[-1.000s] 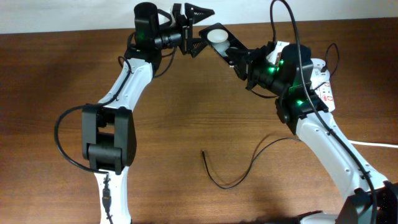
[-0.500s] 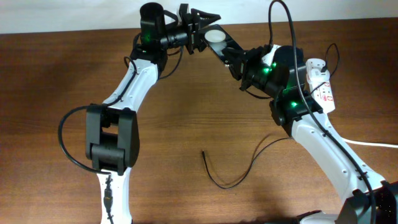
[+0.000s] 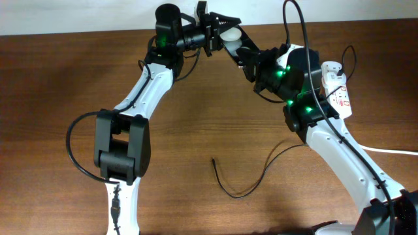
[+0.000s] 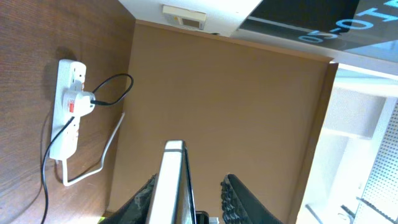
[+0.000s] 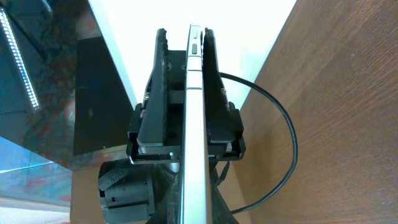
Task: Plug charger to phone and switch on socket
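My left gripper should hold the phone while my right gripper gets the plug tip [image 3: 213,159], because my right gripper is covering the phone's lower end [image 3: 243,57], where the charger goes.
The phone [image 3: 228,36] hangs in the air at the table's far edge, seen edge-on as a silver-rimmed slab [image 5: 195,112]. My right gripper [image 3: 247,57] is shut on its lower end [image 5: 198,210]. My left gripper [image 3: 219,29] straddles the other end [image 4: 189,182]: one pad [image 4: 151,186] rests against the phone's back [image 4: 173,186], while the other pad [image 4: 233,186] stands a little off the glass. The charger [image 3: 251,185], a thin black cable, lies loose on the table with its plug tip [image 3: 213,160] free. The socket [image 3: 339,90] lies at the right [image 4: 67,106].
A thick white cord [image 3: 392,151] runs from the socket off the right edge. A white plug with a thin black wire [image 4: 84,101] sits in the socket. A white wall runs along the far edge of the wooden table [image 3: 196,117].
My left gripper has swung right onto the phone's free end and its jaws have narrowed around it. The right arm has shifted the phone slightly left.
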